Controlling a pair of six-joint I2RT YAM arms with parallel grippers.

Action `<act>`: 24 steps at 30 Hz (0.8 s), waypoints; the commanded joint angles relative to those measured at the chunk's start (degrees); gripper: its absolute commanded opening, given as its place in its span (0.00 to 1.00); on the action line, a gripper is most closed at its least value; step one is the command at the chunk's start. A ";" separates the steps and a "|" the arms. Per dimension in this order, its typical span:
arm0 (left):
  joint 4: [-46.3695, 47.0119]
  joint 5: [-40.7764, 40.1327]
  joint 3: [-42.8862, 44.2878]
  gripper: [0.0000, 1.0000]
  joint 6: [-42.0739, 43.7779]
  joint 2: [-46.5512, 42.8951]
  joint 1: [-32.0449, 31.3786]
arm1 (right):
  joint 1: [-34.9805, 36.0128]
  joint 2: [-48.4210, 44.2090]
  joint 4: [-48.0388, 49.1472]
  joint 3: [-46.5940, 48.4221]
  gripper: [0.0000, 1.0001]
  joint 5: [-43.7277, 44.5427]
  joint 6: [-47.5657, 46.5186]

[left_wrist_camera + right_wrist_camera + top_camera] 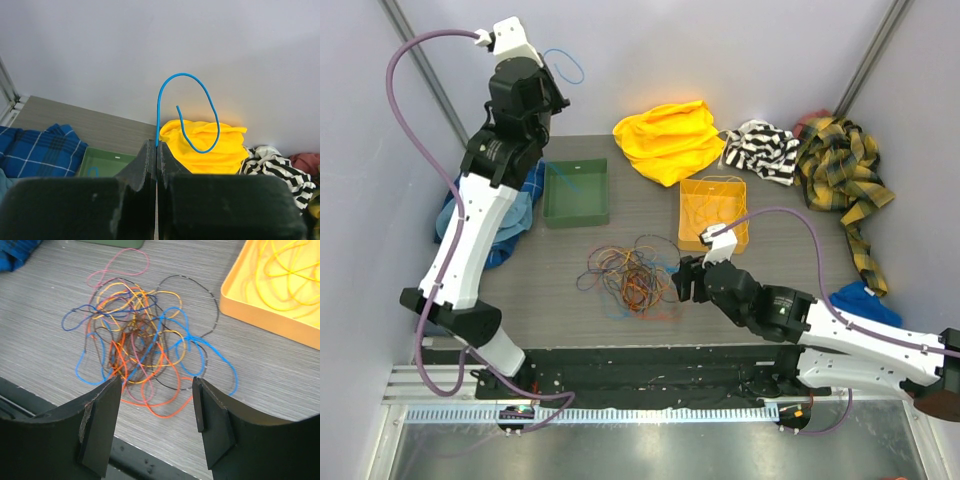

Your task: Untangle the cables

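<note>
I should lower my left gripper next until the green tray (577,197) can catch the blue cable (204,89), because the cable hangs free of the tangle and the tray lies open below.
A tangle of cables (630,275) in orange, blue, yellow, pink and dark colours lies on the grey table, seen close up as the same cables (140,345) in the right wrist view. My right gripper (678,280) hovers at the tangle's right edge. In its own view the right gripper (157,382) is open, with an orange loop on the table below the gap and nothing held. My left gripper (542,72) is raised high at the back left. Seen from its wrist, the left gripper (157,145) is shut on one blue cable (182,74), which curls upward in a loop (581,68).
A green tray (546,195) stands at the back left, and an orange tray (682,215) holding yellow cables (285,275) at the back right. Cloths ring the table: yellow cloth (670,140), striped cloth (760,150), plaid cloth (840,165), blue cloth (510,215).
</note>
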 commanded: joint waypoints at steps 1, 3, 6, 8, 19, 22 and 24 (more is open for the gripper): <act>3.92 2.07 1.27 0.00 -1.24 1.42 1.69 | 0.24 -2.00 -2.16 1.03 0.66 3.23 -1.57; 4.36 2.42 0.83 0.00 -1.51 2.74 2.66 | 0.33 -2.97 -2.34 0.68 0.66 3.50 -1.66; 4.89 2.86 0.83 0.00 -1.77 4.93 3.54 | 0.33 -3.67 -2.78 0.32 0.66 3.94 -1.92; 4.89 3.21 0.92 0.00 -2.03 6.07 4.33 | 0.24 -3.94 -3.13 0.32 0.66 4.29 -2.18; 8.22 3.30 -6.20 0.00 -3.35 7.92 7.23 | 0.24 -3.86 -4.10 -0.29 0.66 5.96 -3.15; 10.06 3.21 -8.65 0.00 -3.88 8.19 8.90 | 0.24 -3.32 -4.01 -0.20 0.66 6.05 -3.15; 11.39 3.91 -10.59 0.00 -4.67 8.63 10.04 | 0.33 -3.32 -4.01 -0.20 0.66 6.05 -3.24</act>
